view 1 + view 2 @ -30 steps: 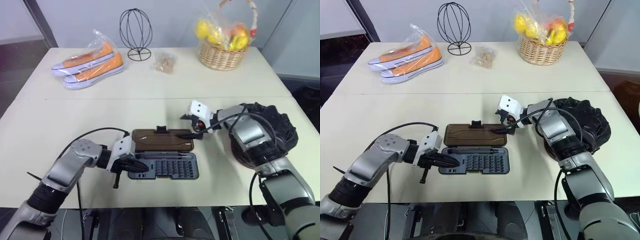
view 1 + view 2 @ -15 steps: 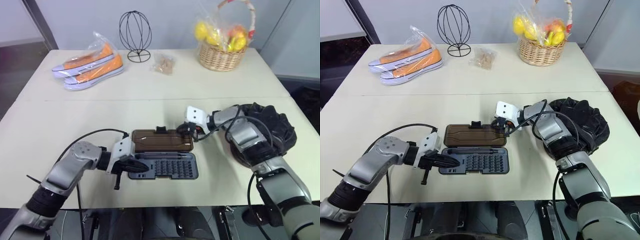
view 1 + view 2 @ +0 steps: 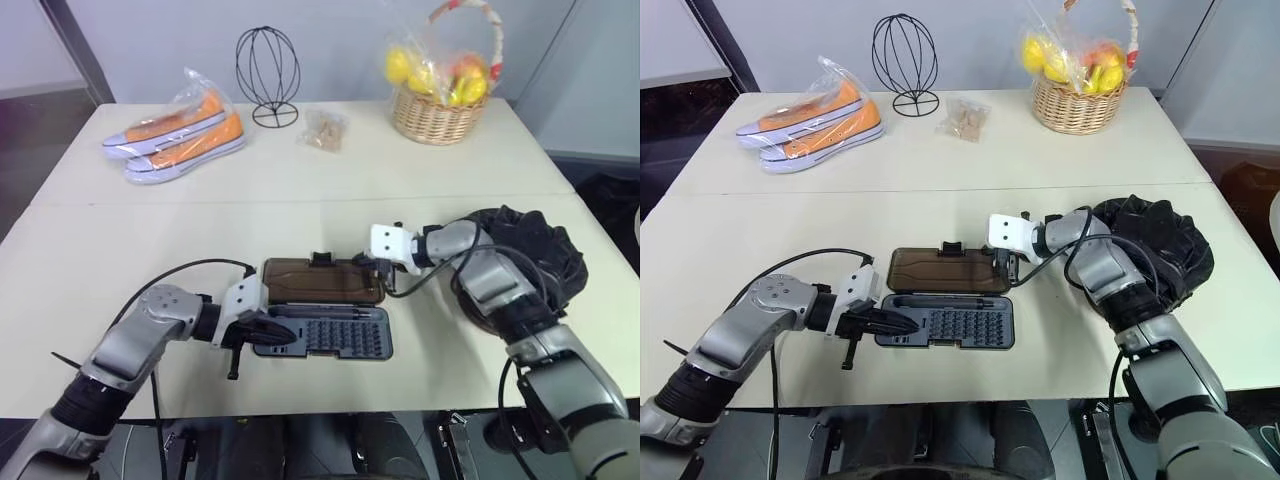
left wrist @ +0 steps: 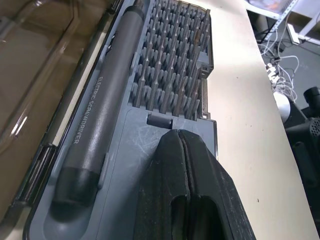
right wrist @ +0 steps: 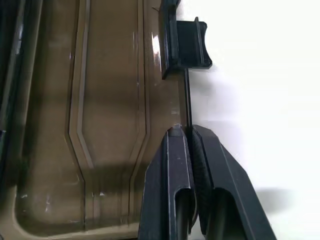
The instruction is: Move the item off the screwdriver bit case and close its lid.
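Observation:
Next, I move my left gripper to the lid's free far corner (image 3: 270, 264) and swing it up, because my left gripper is resting on the tray (image 3: 270, 349) where the lid has to land.
The screwdriver bit case (image 3: 335, 338) lies open near the table's front edge, a dark grey tray with rows of bits and a grey screwdriver handle (image 4: 102, 120). Its smoky brown lid (image 3: 320, 282) lies flat behind the tray, latch tab (image 5: 187, 47) on its far edge. My left gripper (image 3: 285, 337) is shut, with its tips (image 4: 177, 136) resting on the bare left end of the tray. My right gripper (image 5: 186, 129) is shut on the lid's thin far edge near the right corner (image 3: 378, 272). The item (image 3: 535, 250), a bulky black mitt, sits on the table to the right, behind my right arm and off the case.
Along the far side of the table stand orange shoes in a plastic bag (image 3: 175, 130), a black wire stand (image 3: 270, 62), a small bag of snacks (image 3: 322, 128) and a fruit basket (image 3: 440, 95). Black cables loop beside both wrists.
My right gripper, open at the lid's right end a second ago, has rolled and shut on the lid's far edge. The left gripper has stayed on the tray.

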You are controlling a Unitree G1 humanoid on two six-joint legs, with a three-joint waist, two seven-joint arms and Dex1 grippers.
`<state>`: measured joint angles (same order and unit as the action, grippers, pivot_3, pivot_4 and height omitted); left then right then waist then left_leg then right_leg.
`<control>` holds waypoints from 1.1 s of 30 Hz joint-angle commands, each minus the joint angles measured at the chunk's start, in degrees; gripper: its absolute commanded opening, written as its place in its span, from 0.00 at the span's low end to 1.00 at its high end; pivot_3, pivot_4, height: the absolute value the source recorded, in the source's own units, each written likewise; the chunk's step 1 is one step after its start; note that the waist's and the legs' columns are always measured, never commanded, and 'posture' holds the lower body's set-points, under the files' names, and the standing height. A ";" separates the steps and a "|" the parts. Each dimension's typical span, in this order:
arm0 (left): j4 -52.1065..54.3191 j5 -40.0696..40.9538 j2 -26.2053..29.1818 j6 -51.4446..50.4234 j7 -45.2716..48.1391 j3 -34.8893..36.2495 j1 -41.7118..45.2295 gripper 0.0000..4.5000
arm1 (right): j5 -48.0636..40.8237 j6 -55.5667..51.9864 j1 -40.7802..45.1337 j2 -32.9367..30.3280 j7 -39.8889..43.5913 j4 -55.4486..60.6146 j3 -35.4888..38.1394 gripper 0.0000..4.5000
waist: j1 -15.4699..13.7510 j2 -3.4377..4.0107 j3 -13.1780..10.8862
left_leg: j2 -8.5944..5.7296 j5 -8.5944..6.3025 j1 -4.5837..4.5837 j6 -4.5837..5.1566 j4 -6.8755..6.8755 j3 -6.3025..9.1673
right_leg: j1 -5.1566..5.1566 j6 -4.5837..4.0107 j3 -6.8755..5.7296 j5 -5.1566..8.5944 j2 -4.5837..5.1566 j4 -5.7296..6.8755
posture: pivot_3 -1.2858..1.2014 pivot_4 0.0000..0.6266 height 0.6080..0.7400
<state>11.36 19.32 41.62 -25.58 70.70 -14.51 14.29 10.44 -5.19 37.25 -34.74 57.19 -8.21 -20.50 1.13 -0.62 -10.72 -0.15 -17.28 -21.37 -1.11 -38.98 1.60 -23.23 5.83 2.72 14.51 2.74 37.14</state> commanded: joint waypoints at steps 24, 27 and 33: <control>10.52 16.39 4.51 -17.19 -0.67 9.32 -1.64 0.87 | 10.86 -5.99 -15.72 -2.99 -14.34 29.58 6.70 0.00 | -0.01 -0.05 -0.06 | 0.02 0.00 -0.11 0.00 -0.01 0.00 | -0.10 -0.15 0.00 0.10 -0.01 -0.06 | 0.52 0.24 1.00; 12.64 25.60 6.58 -24.85 0.10 14.15 1.25 0.87 | 10.79 -4.44 -15.88 -3.45 -14.06 29.41 6.66 0.00 | -0.05 -0.08 -0.13 | 0.04 0.00 -0.15 0.00 -0.01 0.01 | -0.14 -0.14 0.00 0.10 -0.02 -0.05 | 0.52 0.24 1.00; 6.23 41.04 8.08 -35.65 -0.36 21.71 14.41 0.87 | 11.46 -0.23 -16.84 -4.85 -14.07 28.72 6.07 0.00 | -0.33 -0.25 -0.27 | -0.03 0.00 -0.19 0.00 -0.01 0.03 | -0.12 -0.12 -0.03 0.11 0.02 -0.07 | 0.52 0.24 1.00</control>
<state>20.01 56.81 50.51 -59.43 71.88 4.61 26.32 21.71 -7.10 20.24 -39.34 43.72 19.66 -15.24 0.80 -0.88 -10.99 -0.18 -17.28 -21.56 -1.11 -39.01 1.65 -23.35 5.71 2.68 14.62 2.74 37.04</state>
